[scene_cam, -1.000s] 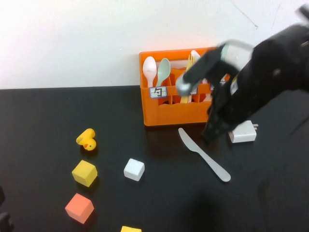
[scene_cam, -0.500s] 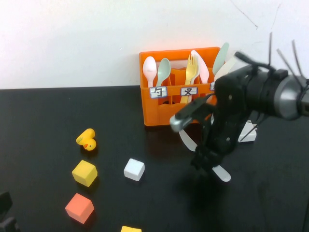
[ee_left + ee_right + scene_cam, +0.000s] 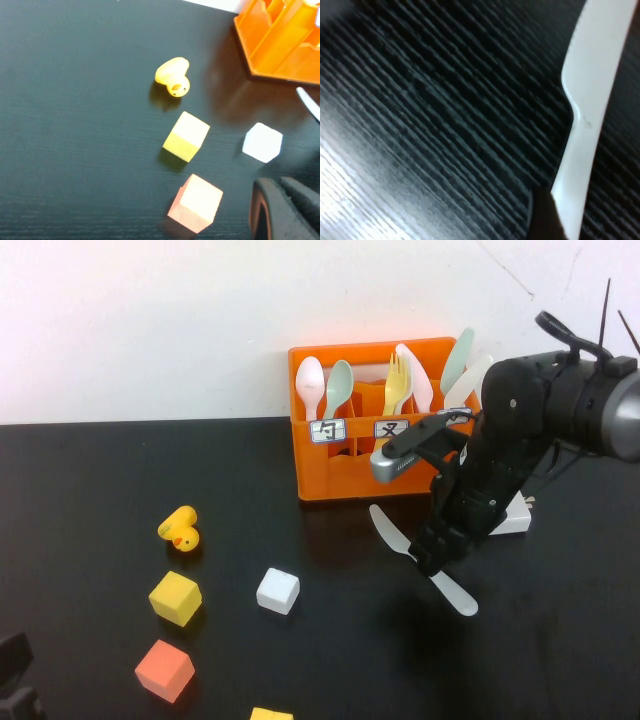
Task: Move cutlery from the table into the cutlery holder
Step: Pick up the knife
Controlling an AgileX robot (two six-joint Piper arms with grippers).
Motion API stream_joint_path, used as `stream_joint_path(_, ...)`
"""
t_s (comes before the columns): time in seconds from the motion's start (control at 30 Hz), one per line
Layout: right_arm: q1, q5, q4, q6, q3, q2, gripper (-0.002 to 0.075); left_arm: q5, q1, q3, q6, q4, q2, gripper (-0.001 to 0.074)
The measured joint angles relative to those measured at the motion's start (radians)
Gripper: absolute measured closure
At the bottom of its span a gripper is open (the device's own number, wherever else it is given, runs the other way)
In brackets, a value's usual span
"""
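The knife's handle [image 3: 574, 200] is still below the open fingers of my right gripper, so next I lower the gripper around the handle near the knife's narrow middle [image 3: 586, 121] and close it there.
The grey knife [image 3: 455, 597] lies on the black table [image 3: 100, 470] in front of the orange cutlery holder [image 3: 340, 475]. My right gripper [image 3: 432, 555] is down over the knife's middle, open. In the right wrist view the knife [image 3: 590, 100] runs right beside one dark fingertip [image 3: 540, 222]. The holder contains a white spoon [image 3: 310, 380], a green spoon [image 3: 341, 385], a yellow fork [image 3: 397, 375], a pink knife [image 3: 417, 380] and pale utensils at its right end. My left gripper [image 3: 10, 685] is parked at the near left corner, shut and empty [image 3: 287, 210].
A yellow duck [image 3: 180, 529], a yellow cube [image 3: 175, 598], a white cube [image 3: 278, 591], a salmon cube [image 3: 164, 670] and another yellow cube [image 3: 270, 714] lie left of the knife. A white charger block [image 3: 515, 522] sits behind my right arm.
My right arm has swung down from in front of the holder onto the middle of the grey knife. The knife has not moved. The left arm stays parked.
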Motion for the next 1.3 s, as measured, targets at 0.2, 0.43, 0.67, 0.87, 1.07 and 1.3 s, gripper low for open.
stream_joint_path(0.2,0.000,-0.011,0.005,-0.060,0.000,0.014,0.0314,-0.009,0.000,0.000,0.000,-0.008,0.000,0.0736)
stream_joint_path(0.43,0.000,-0.013,0.005,-0.078,-0.010,0.060,0.0307,-0.011,0.000,0.000,0.000,-0.010,0.000,0.0737)
stream_joint_path(0.67,0.005,0.015,-0.009,-0.153,-0.021,0.069,0.0307,-0.013,0.000,0.000,0.000,-0.012,0.000,0.0736)
stream_joint_path(0.87,0.063,0.021,-0.112,-0.164,-0.025,0.075,0.0307,-0.015,0.000,0.000,0.000,-0.012,0.000,0.0736)
stream_joint_path(1.07,0.095,0.008,-0.123,-0.154,-0.026,0.078,0.0309,-0.015,0.000,0.000,0.000,-0.014,0.000,0.0736)
stream_joint_path(1.3,0.097,-0.006,-0.116,-0.151,-0.027,0.078,0.0451,-0.015,0.000,0.000,0.000,-0.014,0.000,0.0736)
